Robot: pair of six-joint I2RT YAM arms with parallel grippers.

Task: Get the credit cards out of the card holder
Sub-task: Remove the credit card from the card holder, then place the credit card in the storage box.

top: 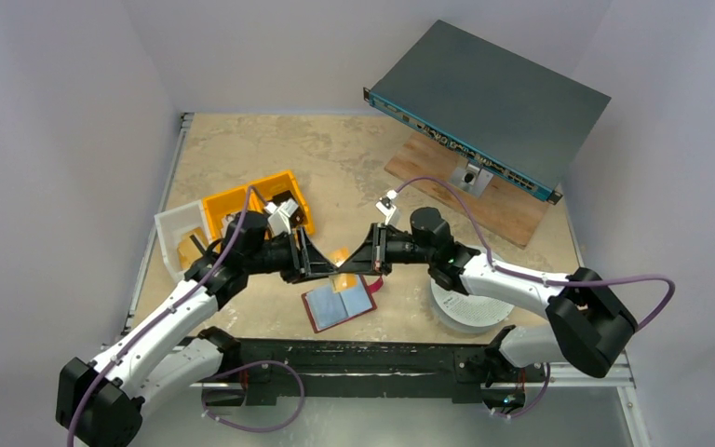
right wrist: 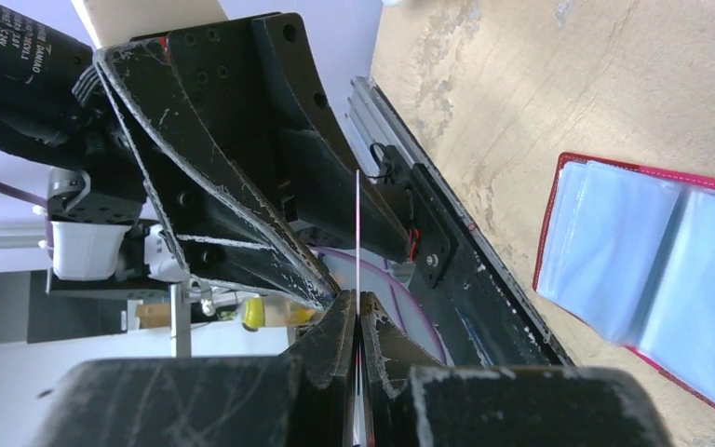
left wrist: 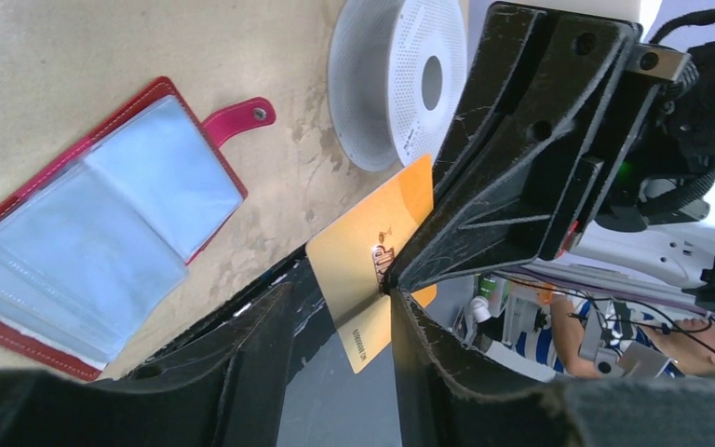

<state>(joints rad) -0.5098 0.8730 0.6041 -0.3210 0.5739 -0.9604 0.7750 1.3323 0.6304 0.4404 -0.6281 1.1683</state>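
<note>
My left gripper should take the card's loose end [left wrist: 346,303] and carry the golden-yellow credit card to the white bin [top: 182,225], because my right gripper holds it far away.
The dark red card holder [top: 340,304] lies open on the table, its pale blue-grey sleeves [left wrist: 102,223] facing up; it also shows in the right wrist view [right wrist: 652,270]. I cannot tell whether cards are in the sleeves. My right gripper [top: 361,264] is shut on the golden-yellow credit card [left wrist: 372,247] and holds it in the air above the holder; the card is edge-on [right wrist: 357,223] in its own view. My left gripper [top: 321,268] faces it tip to tip and is open, its two fingers [left wrist: 261,354] either side of the card's free end.
Yellow bins [top: 251,209] and a white bin [top: 179,233] stand behind the left arm. A white spool [top: 470,307] lies under the right arm. A grey rack unit [top: 493,102] leans on a wooden board [top: 484,191] at the back right. A black rail [top: 354,358] runs along the near edge.
</note>
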